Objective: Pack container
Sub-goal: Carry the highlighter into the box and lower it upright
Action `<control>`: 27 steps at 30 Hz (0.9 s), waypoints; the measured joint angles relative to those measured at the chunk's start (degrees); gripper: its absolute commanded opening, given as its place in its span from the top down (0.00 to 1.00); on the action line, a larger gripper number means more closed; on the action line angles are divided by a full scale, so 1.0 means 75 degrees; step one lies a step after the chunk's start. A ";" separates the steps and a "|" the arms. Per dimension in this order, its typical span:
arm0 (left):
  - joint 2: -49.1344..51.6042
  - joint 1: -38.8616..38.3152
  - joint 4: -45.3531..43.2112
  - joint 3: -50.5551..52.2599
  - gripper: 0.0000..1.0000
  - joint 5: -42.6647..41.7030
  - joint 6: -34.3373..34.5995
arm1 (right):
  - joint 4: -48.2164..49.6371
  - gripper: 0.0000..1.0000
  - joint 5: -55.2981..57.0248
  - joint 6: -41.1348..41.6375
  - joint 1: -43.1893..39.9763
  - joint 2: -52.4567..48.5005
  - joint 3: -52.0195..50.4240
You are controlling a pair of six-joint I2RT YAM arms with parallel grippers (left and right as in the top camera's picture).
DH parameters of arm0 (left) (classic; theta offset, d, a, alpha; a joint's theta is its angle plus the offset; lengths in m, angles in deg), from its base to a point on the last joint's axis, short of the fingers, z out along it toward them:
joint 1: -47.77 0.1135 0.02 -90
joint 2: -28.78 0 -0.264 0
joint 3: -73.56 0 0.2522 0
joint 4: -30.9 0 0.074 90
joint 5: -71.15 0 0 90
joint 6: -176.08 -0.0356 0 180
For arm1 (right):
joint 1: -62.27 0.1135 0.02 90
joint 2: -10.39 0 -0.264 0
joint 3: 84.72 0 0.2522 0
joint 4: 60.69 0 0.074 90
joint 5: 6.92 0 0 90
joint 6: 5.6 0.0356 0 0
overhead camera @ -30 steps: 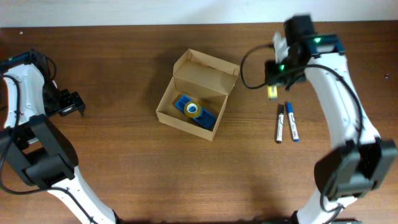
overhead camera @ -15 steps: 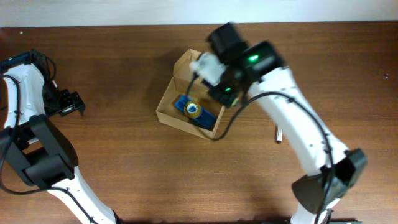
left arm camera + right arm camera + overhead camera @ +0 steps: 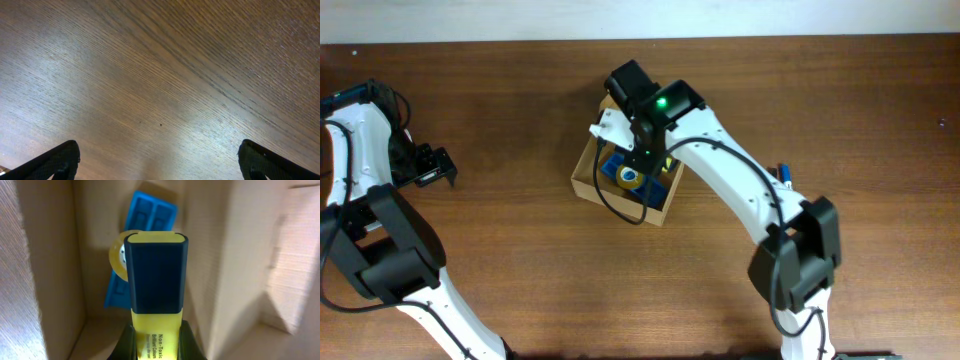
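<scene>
The yellow highlighter (image 3: 669,163) points cap first between the open box's sides, so the robot's right gripper should go on lowering until the highlighter's cap is next to the tape roll (image 3: 630,178), and then let go.
The container (image 3: 583,176), a tan cardboard box with its flap lid open, sits mid-table. Inside lie a blue flat piece (image 3: 658,190) and a yellow tape roll (image 3: 629,177). My right gripper (image 3: 642,150) hovers over the box, shut on a yellow highlighter with a dark blue cap (image 3: 156,270). In the right wrist view the gripper (image 3: 156,336) points the highlighter down into the box (image 3: 50,280), above the blue piece (image 3: 150,215) and the tape roll (image 3: 116,257). My left gripper (image 3: 435,167) is open and empty at the far left, over bare wood (image 3: 160,162).
A blue marker (image 3: 784,172) shows partly beside the right arm, to the right of the box. The right arm's forearm crosses the table from the box toward the lower right.
My right arm swung left from the markers to over the box, carrying the yellow highlighter. The left arm has not moved.
</scene>
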 measured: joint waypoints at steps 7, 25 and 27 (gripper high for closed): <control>0.0000 0.0000 0.0003 0.0000 0.00 0.0000 0.0000 | -0.0009 0.96 -0.0618 0.0012 0.0000 -0.0600 0.0000; 0.0000 0.0000 0.0000 0.0000 0.00 0.0000 0.0003 | -0.0455 0.62 -0.1285 0.0408 0.0003 -0.1148 0.0000; 0.0000 0.0000 0.0000 0.0000 0.00 0.0000 0.0003 | -0.0481 0.58 -0.1291 0.0420 0.0003 -0.1148 0.0000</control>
